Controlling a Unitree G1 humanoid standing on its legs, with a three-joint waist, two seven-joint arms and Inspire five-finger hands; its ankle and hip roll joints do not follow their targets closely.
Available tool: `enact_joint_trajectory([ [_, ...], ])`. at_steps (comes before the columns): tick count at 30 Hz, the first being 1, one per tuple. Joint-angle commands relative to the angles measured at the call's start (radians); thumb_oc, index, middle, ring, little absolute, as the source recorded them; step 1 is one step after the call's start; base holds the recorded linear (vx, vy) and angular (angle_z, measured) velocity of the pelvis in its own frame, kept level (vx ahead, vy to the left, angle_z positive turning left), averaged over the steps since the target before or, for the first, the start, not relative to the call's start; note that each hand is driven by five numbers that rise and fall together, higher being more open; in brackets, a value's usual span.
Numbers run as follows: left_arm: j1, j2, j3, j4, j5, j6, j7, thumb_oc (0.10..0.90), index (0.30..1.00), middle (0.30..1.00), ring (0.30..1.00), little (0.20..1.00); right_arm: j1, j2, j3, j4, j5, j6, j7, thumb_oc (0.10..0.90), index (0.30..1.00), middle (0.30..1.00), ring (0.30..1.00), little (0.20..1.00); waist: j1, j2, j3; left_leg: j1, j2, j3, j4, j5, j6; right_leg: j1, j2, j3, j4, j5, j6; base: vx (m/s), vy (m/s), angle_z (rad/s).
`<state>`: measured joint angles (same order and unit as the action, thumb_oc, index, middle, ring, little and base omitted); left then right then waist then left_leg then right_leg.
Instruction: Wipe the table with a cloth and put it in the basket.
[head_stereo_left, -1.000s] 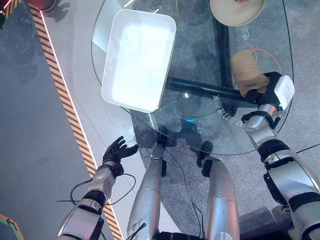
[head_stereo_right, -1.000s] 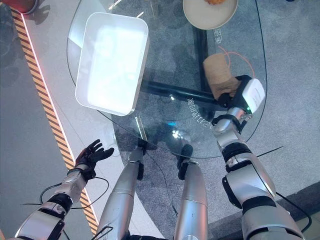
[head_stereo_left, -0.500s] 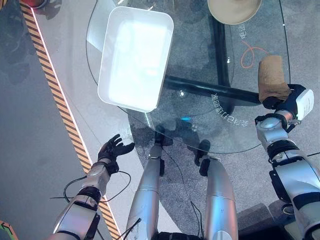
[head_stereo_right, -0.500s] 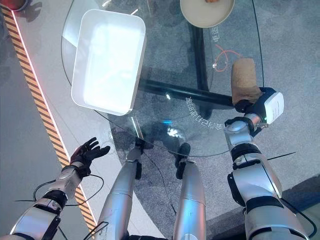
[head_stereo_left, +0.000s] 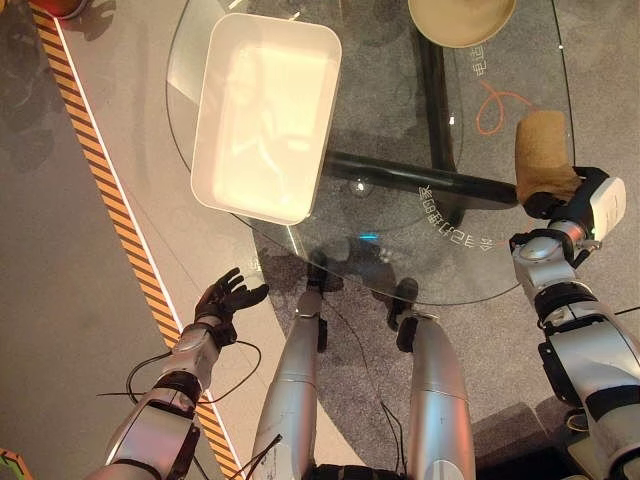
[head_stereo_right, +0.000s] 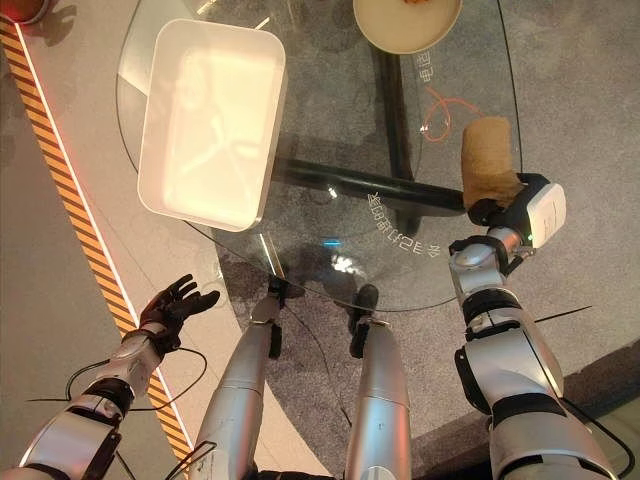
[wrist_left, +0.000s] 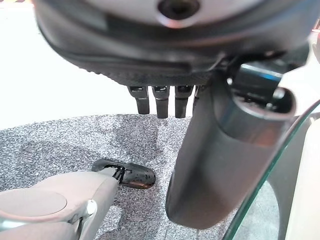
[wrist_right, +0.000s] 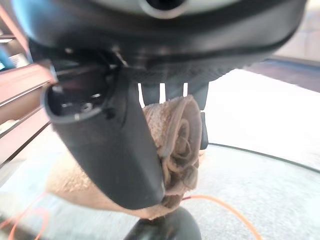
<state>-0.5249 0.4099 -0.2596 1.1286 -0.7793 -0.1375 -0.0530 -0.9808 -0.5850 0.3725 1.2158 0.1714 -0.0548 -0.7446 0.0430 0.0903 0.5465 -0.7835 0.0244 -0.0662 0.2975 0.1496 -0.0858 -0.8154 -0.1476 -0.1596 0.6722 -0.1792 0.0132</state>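
I expect the cloth (head_stereo_left: 541, 143) to stay a crumpled bundle when I carry it to the basket, because the brown cloth's near end (head_stereo_left: 551, 184) is bunched.
A brown rolled cloth (head_stereo_left: 541, 154) lies on the round glass table (head_stereo_left: 400, 240) near its right edge. My right hand (head_stereo_left: 565, 198) is shut on the cloth's near end; in the right wrist view the thumb and fingers (wrist_right: 172, 95) curl round the bunched cloth (wrist_right: 175, 145). A white rectangular basket (head_stereo_left: 265, 115) stands on the table's left part, empty. My left hand (head_stereo_left: 226, 297) hangs below the table's left side, over the floor, fingers spread open and holding nothing.
A beige plate (head_stereo_left: 460, 18) sits at the table's far edge. An orange cord (head_stereo_left: 500, 102) loops on top of the glass near the cloth. A yellow-black striped line (head_stereo_left: 110, 190) runs along the floor on the left. The table's dark base bar (head_stereo_left: 400, 178) shows through the glass.
A second ago the cloth lay nearer the table's middle; my right hand has dragged it right and outward to the edge. The left hand stays put.
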Motion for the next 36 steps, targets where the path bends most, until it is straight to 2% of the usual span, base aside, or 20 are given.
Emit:
enact_joint_trajectory([
  [1,0.008,0.025,0.03,0.013,-0.023,-0.026,0.03,0.8,0.9,0.9,0.9,0.9,-0.022,-0.081,0.074,-0.15,-0.116,-0.077,0.006,0.1,0.3,0.3,0.3,0.2,0.002,-0.005,-0.027,0.039,-0.041,0.079,0.132,-0.187,0.065,0.01,0.059,0.03,-0.17,0.124,0.047,-0.03,0.0,-0.01],
  [8,0.027,0.01,0.029,-0.033,-0.021,-0.032,0.056,0.8,0.9,0.9,0.9,0.9,-0.002,-0.051,0.146,-0.329,-0.149,-0.028,0.045,0.1,0.3,0.3,0.3,0.2,-0.001,-0.008,-0.027,0.045,-0.05,0.083,0.114,-0.181,0.062,0.018,0.061,0.025,-0.19,0.119,0.041,-0.01,0.003,-0.01],
  [9,0.033,0.002,0.033,-0.048,-0.017,-0.033,0.064,0.8,0.9,0.9,0.9,0.9,0.009,-0.038,0.163,-0.387,-0.155,-0.002,0.055,0.1,0.3,0.3,0.3,0.2,-0.001,-0.008,-0.027,0.044,-0.052,0.085,0.111,-0.18,0.061,0.02,0.061,0.023,-0.19,0.114,0.038,0.0,0.0,0.0],
  [18,0.055,-0.028,0.034,-0.079,-0.008,-0.047,0.091,0.8,0.9,0.9,0.9,0.9,0.048,-0.001,0.242,-0.566,-0.221,0.074,0.133,0.1,0.3,0.3,0.3,0.2,-0.006,-0.007,-0.027,0.051,-0.055,0.094,0.091,-0.169,0.057,0.026,0.061,0.018,-0.203,0.108,0.032,0.0,0.0,0.0],
  [27,0.072,-0.053,0.04,-0.096,0.002,-0.061,0.102,0.8,0.9,0.9,0.9,0.9,0.099,0.023,0.308,-0.694,-0.297,0.077,0.229,0.1,0.3,0.3,0.3,0.2,-0.01,-0.007,-0.027,0.052,-0.057,0.104,0.086,-0.16,0.051,0.028,0.057,0.013,-0.206,0.103,0.029,0.0,0.0,0.0],
  [36,0.089,-0.072,0.05,-0.092,0.01,-0.079,0.104,0.8,0.9,0.9,0.9,0.9,0.147,0.027,0.357,-0.841,-0.315,0.085,0.29,0.1,0.3,0.3,0.3,0.2,-0.019,-0.011,-0.027,0.059,-0.056,0.113,0.076,-0.148,0.043,0.033,0.058,0.014,-0.211,0.1,0.027,0.0,0.0,0.0],
])
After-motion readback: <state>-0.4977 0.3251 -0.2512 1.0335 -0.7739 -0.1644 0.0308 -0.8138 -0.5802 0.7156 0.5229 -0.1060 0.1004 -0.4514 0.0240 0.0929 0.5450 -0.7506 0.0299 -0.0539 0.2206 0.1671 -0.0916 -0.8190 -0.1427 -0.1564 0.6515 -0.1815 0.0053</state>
